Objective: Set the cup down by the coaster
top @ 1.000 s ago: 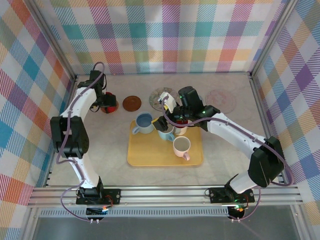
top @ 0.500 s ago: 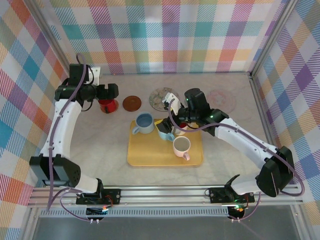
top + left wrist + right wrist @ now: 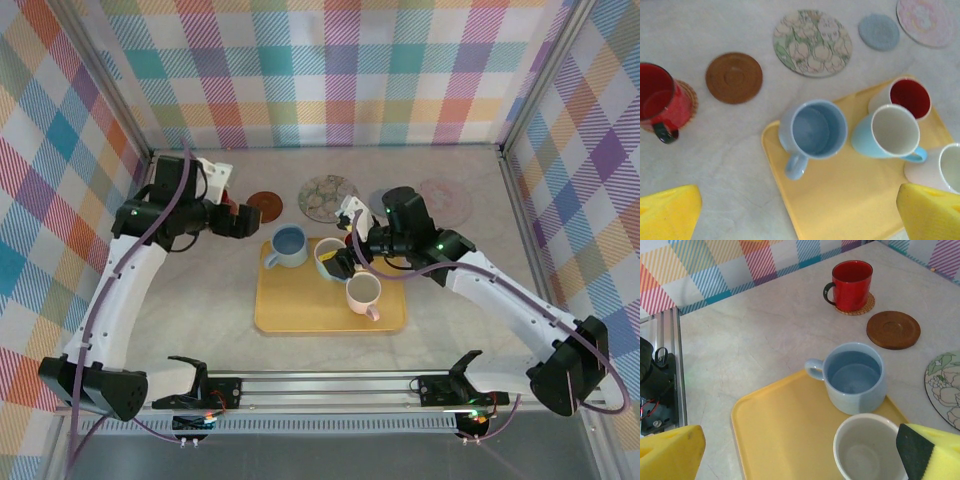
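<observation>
My left gripper should keep moving toward the mug and close on its handle, as the light blue mug's handle (image 3: pixel 270 261) points toward my fingers, clear of other cups.
A red cup (image 3: pixel 657 102) stands on a woven coaster (image 3: pixel 860 310) at the far left, next to a bare brown coaster (image 3: pixel 734 78). On the yellow tray (image 3: pixel 300 310) are a light blue mug (image 3: pixel 288 245), a cyan cup (image 3: pixel 890 132), a white cup with a red inside (image 3: pixel 907 97) and a pale pink cup (image 3: pixel 362 292). My left gripper (image 3: pixel 238 219) hangs open above the table between the red cup and the tray, holding nothing. Above the tray's cups, the right gripper (image 3: pixel 348 248) is open and holds nothing.
Along the back lie a floral coaster (image 3: pixel 328 192), a small grey coaster (image 3: pixel 879 31) and a pink coaster (image 3: pixel 442 200). Checked walls close in the table on three sides. Bare tabletop (image 3: pixel 200 300) lies left of the tray.
The left gripper has lifted off the red cup and swung right toward the tray. The right gripper has shifted slightly right and nearer over the tray.
</observation>
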Controlling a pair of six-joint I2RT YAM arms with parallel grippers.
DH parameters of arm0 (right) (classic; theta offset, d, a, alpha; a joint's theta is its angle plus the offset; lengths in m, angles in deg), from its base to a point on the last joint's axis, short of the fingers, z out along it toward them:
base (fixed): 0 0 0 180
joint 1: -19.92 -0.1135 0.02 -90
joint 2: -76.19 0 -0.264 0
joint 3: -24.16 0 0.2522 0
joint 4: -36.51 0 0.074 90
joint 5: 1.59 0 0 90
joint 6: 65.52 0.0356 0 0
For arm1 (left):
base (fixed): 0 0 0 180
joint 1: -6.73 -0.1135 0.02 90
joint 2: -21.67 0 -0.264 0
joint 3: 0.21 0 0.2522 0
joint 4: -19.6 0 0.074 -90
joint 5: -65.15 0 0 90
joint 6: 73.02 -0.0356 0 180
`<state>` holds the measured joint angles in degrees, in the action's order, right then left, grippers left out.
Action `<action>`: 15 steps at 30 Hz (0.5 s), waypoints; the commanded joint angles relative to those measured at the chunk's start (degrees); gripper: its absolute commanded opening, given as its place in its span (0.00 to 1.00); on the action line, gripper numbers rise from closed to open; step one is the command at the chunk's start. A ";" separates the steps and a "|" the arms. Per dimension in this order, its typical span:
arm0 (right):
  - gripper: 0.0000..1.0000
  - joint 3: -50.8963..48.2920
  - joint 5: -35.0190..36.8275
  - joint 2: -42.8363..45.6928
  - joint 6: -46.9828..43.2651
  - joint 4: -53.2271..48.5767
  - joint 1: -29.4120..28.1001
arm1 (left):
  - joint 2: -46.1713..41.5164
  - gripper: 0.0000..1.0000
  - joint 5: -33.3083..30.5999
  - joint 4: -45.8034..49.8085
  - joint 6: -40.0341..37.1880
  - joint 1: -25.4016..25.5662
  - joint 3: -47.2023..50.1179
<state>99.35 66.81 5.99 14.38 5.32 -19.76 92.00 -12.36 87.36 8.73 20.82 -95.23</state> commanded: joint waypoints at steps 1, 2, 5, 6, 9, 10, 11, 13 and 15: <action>0.99 -1.68 0.49 2.24 0.00 -1.38 -0.53 | -1.76 1.00 -0.88 1.91 -0.08 2.93 3.35; 0.99 -2.07 0.75 2.73 0.17 -1.57 -0.57 | -2.09 1.00 -1.18 1.79 0.20 3.81 4.37; 0.99 -3.05 1.34 3.84 0.27 -2.03 -0.61 | -2.88 1.00 -2.83 0.86 1.16 6.21 7.28; 0.99 -3.36 1.52 4.07 0.25 -2.17 -0.64 | -3.04 1.00 -3.14 0.56 1.45 6.83 7.89; 0.99 -4.04 2.07 4.88 0.35 -2.68 -0.59 | -3.37 1.00 -5.20 0.23 1.57 8.44 10.24; 0.99 -4.42 2.18 5.10 0.35 -2.78 -0.66 | -3.41 1.00 -5.58 0.32 1.57 8.71 10.94; 0.99 -4.73 2.35 5.23 0.42 -2.81 -0.70 | -3.43 1.00 -5.84 0.15 1.65 8.97 11.70; 0.99 -5.30 2.53 5.50 0.52 -2.65 -0.70 | -3.46 0.99 -5.90 -0.56 1.83 9.50 13.28; 0.99 -5.84 2.87 5.41 0.69 -2.23 -0.74 | -3.37 0.99 -5.82 -1.86 2.35 10.11 15.04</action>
<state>94.43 69.15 10.39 14.62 3.33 -19.94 89.68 -17.21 86.81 10.10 29.87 -82.25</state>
